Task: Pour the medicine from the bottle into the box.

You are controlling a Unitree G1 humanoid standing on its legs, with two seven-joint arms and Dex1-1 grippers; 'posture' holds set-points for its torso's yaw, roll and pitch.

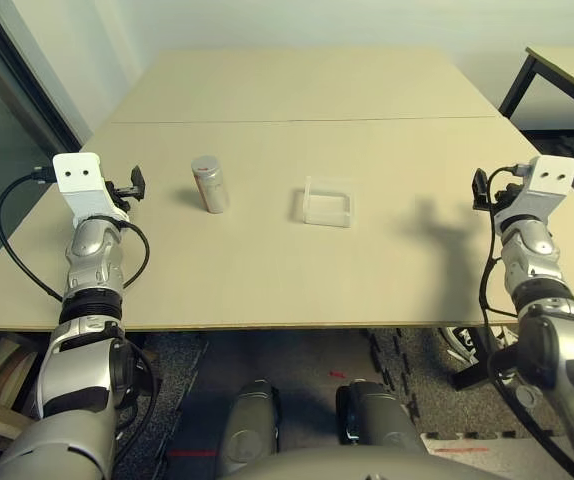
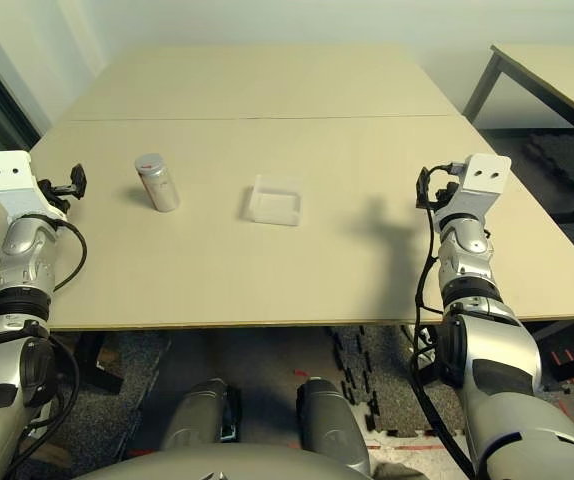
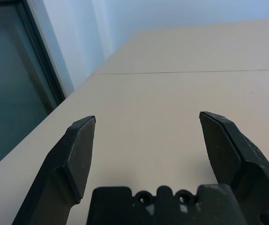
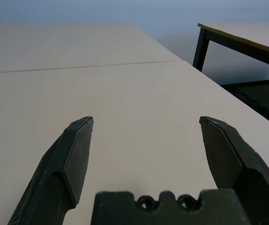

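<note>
The bottle's round cap [image 1: 205, 163] has a red mark [image 1: 203, 169] on it, so I expect the cap to twist off when my right gripper turns it.
The silver-grey bottle [image 1: 209, 184] with a red mark stands upright on the beige table, left of centre. To its right, a short gap away, lies the clear plastic box [image 1: 328, 202]. My left gripper [image 1: 135, 185] hovers over the table's left side, left of the bottle and apart from it. Its fingers [image 3: 78, 150] stand wide open with only bare tabletop between them. My right gripper [image 1: 481, 187] is over the right side, well right of the box. Its fingers [image 4: 76, 154] are also spread open around nothing.
A seam [image 1: 307, 121] crosses the table [image 1: 267, 270] behind the bottle and box. A second table with a black leg [image 1: 520, 85] stands at the far right. A dark window frame [image 3: 41, 70] runs along the left. Cables [image 1: 12, 230] loop off both wrists.
</note>
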